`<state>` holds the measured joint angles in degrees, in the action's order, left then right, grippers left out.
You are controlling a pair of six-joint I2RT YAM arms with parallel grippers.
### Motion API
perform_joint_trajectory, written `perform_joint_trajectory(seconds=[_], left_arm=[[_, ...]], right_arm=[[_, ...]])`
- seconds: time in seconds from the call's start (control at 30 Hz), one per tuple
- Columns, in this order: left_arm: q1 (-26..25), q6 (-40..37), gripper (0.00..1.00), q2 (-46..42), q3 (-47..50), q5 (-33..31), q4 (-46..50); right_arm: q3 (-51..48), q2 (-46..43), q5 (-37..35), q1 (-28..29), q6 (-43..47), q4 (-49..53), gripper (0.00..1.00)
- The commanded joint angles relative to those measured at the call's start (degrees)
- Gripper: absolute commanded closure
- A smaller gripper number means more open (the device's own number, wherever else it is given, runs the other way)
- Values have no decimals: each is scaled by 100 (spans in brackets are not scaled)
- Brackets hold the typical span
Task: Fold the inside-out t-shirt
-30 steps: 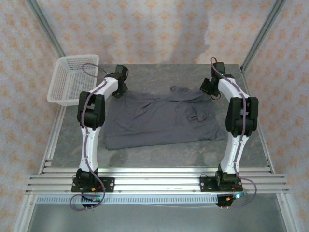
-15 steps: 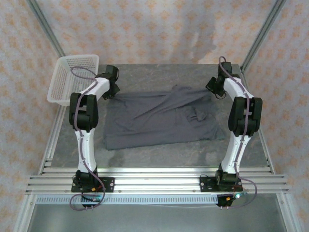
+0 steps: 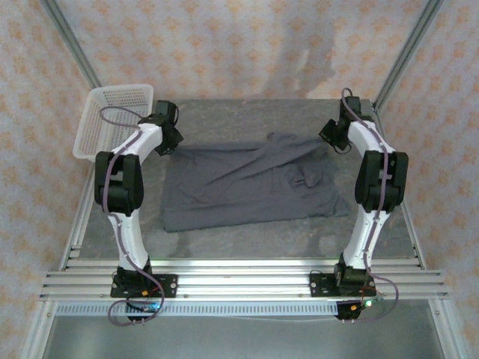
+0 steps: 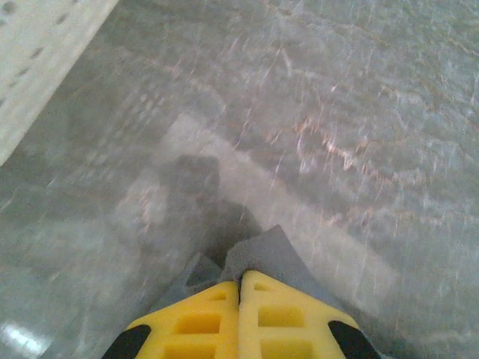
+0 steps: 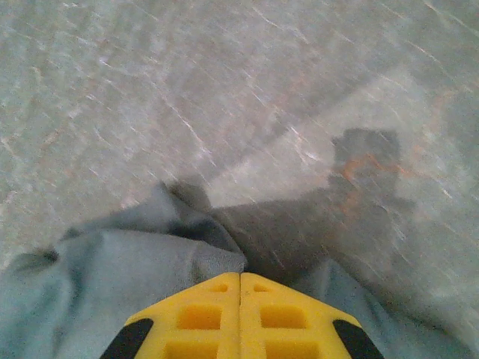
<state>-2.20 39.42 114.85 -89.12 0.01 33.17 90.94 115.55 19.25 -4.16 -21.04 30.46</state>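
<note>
Both ends of the shirt's far edge (image 3: 217, 146) are in my grippers, so my left gripper should keep pulling its end toward the shirt's near edge (image 3: 202, 226) until it lies flat.
The inside-out t-shirt (image 3: 247, 187), dark slate-grey and wrinkled, lies spread across the middle of the table. My left gripper (image 3: 171, 142) is at the shirt's far left corner. In the left wrist view its yellow fingers (image 4: 240, 275) are pressed together, and a fold of the grey cloth (image 4: 262, 250) sticks out from their tips. My right gripper (image 3: 334, 140) is at the shirt's far right corner. There the shut jaws (image 5: 239, 275) pinch bunched cloth (image 5: 112, 277). The shirt's far edge is drawn taut between the two grippers.
A white mesh basket (image 3: 112, 120) stands at the table's far left corner, close to my left arm; its rim (image 4: 37, 60) shows in the left wrist view. Bare grey tabletop (image 3: 247, 120) lies beyond the shirt. Aluminium frame posts (image 3: 408, 52) rise at the back corners.
My left gripper closed on the shirt's corner and moved left toward the basket. The right gripper shifted slightly outward to the right. The shirt's far edge is stretched wider.
</note>
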Motion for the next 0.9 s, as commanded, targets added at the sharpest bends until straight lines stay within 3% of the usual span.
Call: perform_joint_trajectory(seconds=[0.0, 0.17, 0.37, 0.57, 0.73, 0.87], left_arm=[[46, 246, 100, -894, 809, 225, -297], [36, 390, 100, -1563, 1977, 665, -679], [29, 327, 100, -2381, 2797, 579, -634], [9, 393, 100, -2934, 3764, 666, -742], [-44, 548, 100, -2867, 4506, 613, -1114], [-88, 500, 82, -2768, 4535, 565, -1296]], right_arm=[[-916, -779, -612, -55, -560, -453, 100], [-1409, -818, -419, -93, -618, -536, 100], [-1544, -1429, -436, -93, -642, -515, 100], [-2756, -1939, -406, -89, -957, -998, 100], [-3534, -1861, -303, -92, -987, -1196, 100], [-3378, -1989, -112, -89, -726, -980, 93]])
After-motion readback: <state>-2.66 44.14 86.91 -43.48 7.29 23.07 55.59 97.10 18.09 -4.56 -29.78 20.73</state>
